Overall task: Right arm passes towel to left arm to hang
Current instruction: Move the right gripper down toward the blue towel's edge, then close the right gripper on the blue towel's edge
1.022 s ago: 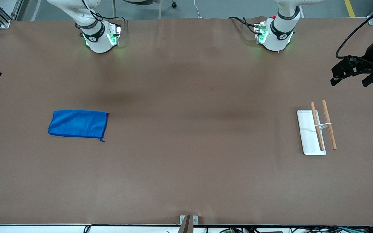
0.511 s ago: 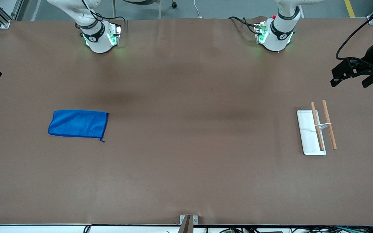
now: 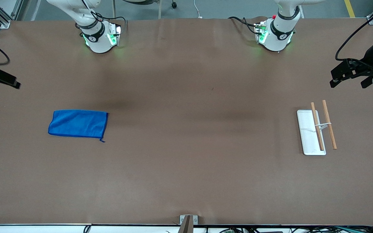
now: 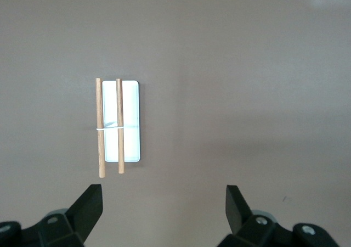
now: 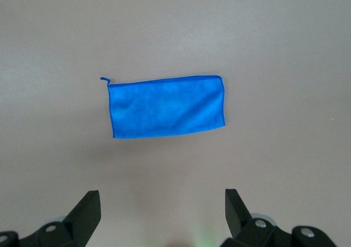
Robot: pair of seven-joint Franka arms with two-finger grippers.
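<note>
The blue towel (image 3: 78, 123) lies thin at its edges, so it should gather into pleats and hang down with the loop lowest when I lift it by the end away from its corner loop (image 3: 102, 140).
The blue towel (image 3: 78, 124) lies flat on the brown table toward the right arm's end, its corner loop (image 3: 102, 140) pointing at the front camera. It also shows in the right wrist view (image 5: 167, 107). My right gripper (image 3: 8, 82) hangs open and empty over the table's edge at that end, apart from the towel; its fingers are wide apart in the right wrist view (image 5: 163, 203). My left gripper (image 3: 349, 81) hangs open and empty over the table's edge at the left arm's end; it also shows in the left wrist view (image 4: 163, 203).
A white tray (image 3: 307, 129) with two wooden rods (image 3: 329, 124) stands toward the left arm's end, below my left gripper in the front view. The left wrist view shows the tray (image 4: 130, 121) and the rods (image 4: 100, 127). Both arm bases stand along the table's back edge.
My right gripper has come down lower over the table at its end. My left gripper has barely shifted. The towel and the tray have not moved.
</note>
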